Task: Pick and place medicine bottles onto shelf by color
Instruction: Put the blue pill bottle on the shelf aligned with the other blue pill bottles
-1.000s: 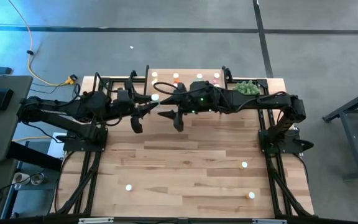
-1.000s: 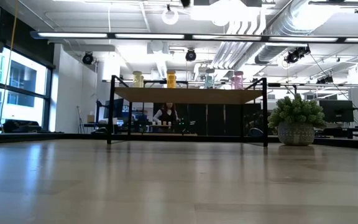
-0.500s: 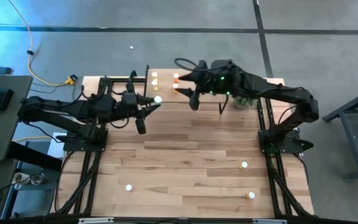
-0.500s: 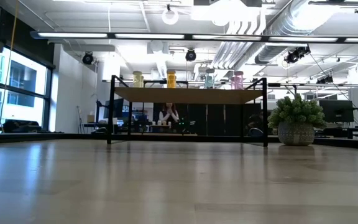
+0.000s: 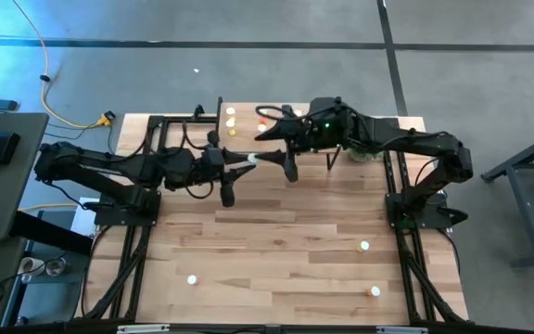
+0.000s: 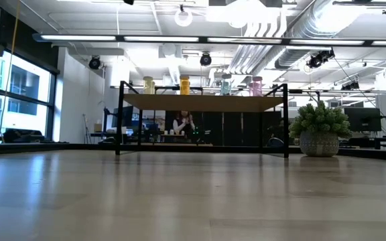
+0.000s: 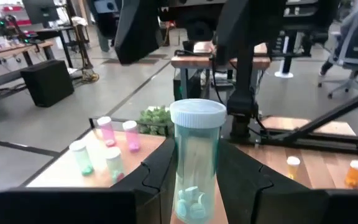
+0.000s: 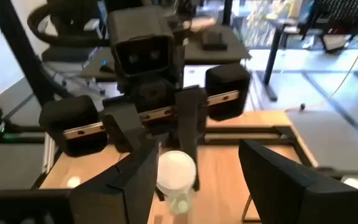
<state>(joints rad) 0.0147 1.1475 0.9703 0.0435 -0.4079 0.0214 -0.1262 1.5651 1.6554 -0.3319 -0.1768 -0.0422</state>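
My left gripper is on the other side from the shelf's green row (image 7: 97, 160), so next my right gripper takes over the held green bottle (image 7: 197, 124) near the bottle's white cap.
My left gripper (image 5: 246, 160) is shut on a pale green bottle (image 7: 196, 155) with a white cap, held in the air near the shelf's front edge. My right gripper (image 5: 273, 153) is open. Its two fingers (image 8: 126, 180) stand above and short of that bottle's cap (image 8: 176, 169). The shelf (image 6: 203, 102) carries yellow (image 6: 149, 84), orange (image 6: 184, 84), green (image 6: 226, 85) and pink (image 6: 256, 85) bottles standing on their bases. In the high view the right arm hides part of the shelf (image 5: 241, 113). My left gripper pinches the bottle's body (image 7: 182, 171) between its two fingers, below the cap. The fingers come level from the table's left. The bottle stands upright with its cap up, lifted clear of the table.
Three loose bottles stand on the table's near half (image 5: 364, 246), (image 5: 192, 278), (image 5: 375, 291). A green plant ball (image 6: 319, 130) sits at the far right beside the shelf. A person (image 6: 181, 124) shows in the room beyond the shelf.
My left gripper has carried the bottle toward the table's right edge, keeping it upright. My right gripper drew back toward the shelf and the far edge, then came a little nearer again, and its open fingers are now close to the bottle, not yet around it.
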